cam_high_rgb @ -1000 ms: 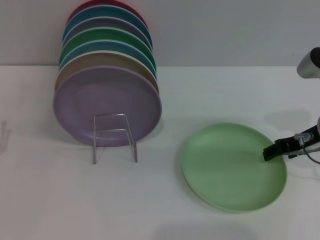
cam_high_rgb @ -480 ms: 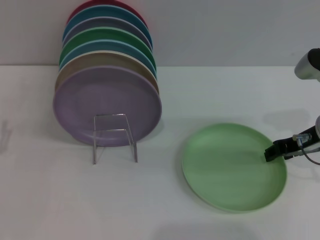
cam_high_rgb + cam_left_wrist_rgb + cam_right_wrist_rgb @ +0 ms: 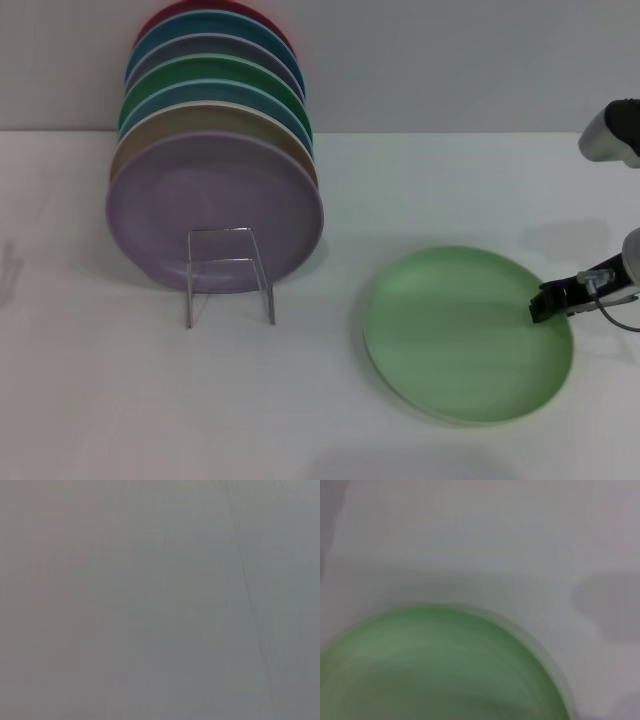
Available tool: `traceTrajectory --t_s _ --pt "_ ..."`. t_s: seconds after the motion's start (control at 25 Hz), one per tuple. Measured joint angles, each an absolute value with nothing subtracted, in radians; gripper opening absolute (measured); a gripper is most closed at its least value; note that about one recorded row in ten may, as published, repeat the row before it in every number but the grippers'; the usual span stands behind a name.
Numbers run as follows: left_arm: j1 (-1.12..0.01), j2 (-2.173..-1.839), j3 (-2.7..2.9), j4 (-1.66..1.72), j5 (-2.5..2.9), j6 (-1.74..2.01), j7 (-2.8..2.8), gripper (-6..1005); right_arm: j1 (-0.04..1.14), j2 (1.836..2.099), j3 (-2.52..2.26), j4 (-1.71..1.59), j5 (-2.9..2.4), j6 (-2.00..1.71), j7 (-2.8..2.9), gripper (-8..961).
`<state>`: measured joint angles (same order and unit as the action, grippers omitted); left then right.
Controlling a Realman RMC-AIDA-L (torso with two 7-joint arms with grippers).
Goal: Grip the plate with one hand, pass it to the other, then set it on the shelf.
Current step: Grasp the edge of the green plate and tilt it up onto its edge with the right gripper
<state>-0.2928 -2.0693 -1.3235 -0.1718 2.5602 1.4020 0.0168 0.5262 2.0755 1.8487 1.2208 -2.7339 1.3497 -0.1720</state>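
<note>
Next, I lift the plate with my right gripper and hold the plate's free rim (image 3: pixel 369 318) out to my left gripper, because my right gripper is at the plate's rim (image 3: pixel 569 338) farthest from the shelf.
The light mint-green plate (image 3: pixel 460 335) lies flat on the white table, right of centre in the head view. My right gripper (image 3: pixel 548 302) reaches in from the right edge, its black tip over the plate's right rim. The right wrist view looks down on the plate (image 3: pixel 435 670), which shows as a wide green curve. The silver wire shelf (image 3: pixel 230 275) stands at the left, its looped front facing me. My left gripper is out of view, and the left wrist view shows only a plain grey surface.
Several coloured plates stand upright in a row behind the shelf's front loop, a lavender plate (image 3: pixel 215 200) foremost. Bare white table (image 3: pixel 100 400) lies in front of the shelf and between it and the green plate. A grey wall closes the back.
My right gripper has drawn back a little to the right along the plate's rim. The plate has not moved.
</note>
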Motion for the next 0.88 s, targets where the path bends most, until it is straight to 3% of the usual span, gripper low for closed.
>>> traceTrajectory --t_s 0.12,0.56,0.88 --pt "-0.293 -2.069 -1.324 -0.172 2.56 1.402 0.017 729 0.528 2.075 1.842 1.221 -2.735 1.349 -0.172 277" --pt "-0.299 -2.069 -1.325 -0.174 2.56 1.4 0.017 724 0.532 2.074 1.826 1.235 -2.738 1.352 -0.185 62" --pt "-0.299 -2.069 -1.322 -0.178 2.56 1.401 0.017 720 0.444 2.079 1.793 1.474 -2.73 1.344 -0.178 21"
